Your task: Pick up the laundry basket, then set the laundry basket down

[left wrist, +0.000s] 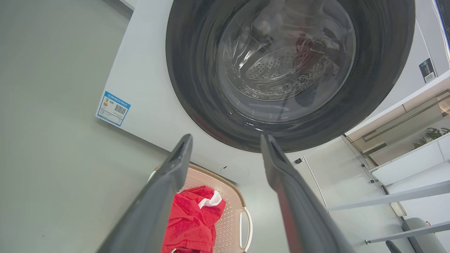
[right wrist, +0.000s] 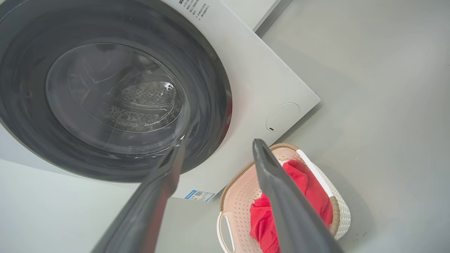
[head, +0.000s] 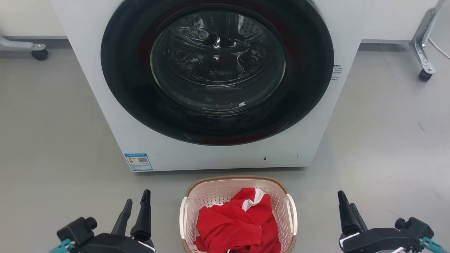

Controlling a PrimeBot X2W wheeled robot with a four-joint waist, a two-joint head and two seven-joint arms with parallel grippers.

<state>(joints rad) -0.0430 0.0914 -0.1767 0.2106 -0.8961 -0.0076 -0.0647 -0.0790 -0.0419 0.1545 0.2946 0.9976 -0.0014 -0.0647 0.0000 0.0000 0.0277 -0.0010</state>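
Note:
The white handles (head: 293,214) carry on from the brown rim (head: 283,188), so I expect them to stay fixed rather than swing as I lift the laundry basket.
The laundry basket (head: 214,196), cream with a brown rim and white side handles, stands on the grey floor just in front of the washer. A red and white garment (head: 239,221) lies crumpled inside it. My left gripper (head: 137,197) hovers open to the basket's left, apart from it, and my right gripper (head: 346,199) hovers open to its right, also apart. In the left wrist view the left gripper (left wrist: 226,137) has nothing between its fingers, and the basket (left wrist: 230,218) lies below them. In the right wrist view the right gripper (right wrist: 218,143) is equally empty, with the basket (right wrist: 239,200) partly behind one finger.
A white front-loading washer (head: 211,158) with its dark round door (head: 218,70) shut rises right behind the basket. Wheeled metal legs stand at the far left (head: 39,54) and far right (head: 424,75). Bare grey floor (head: 379,147) lies on both sides.

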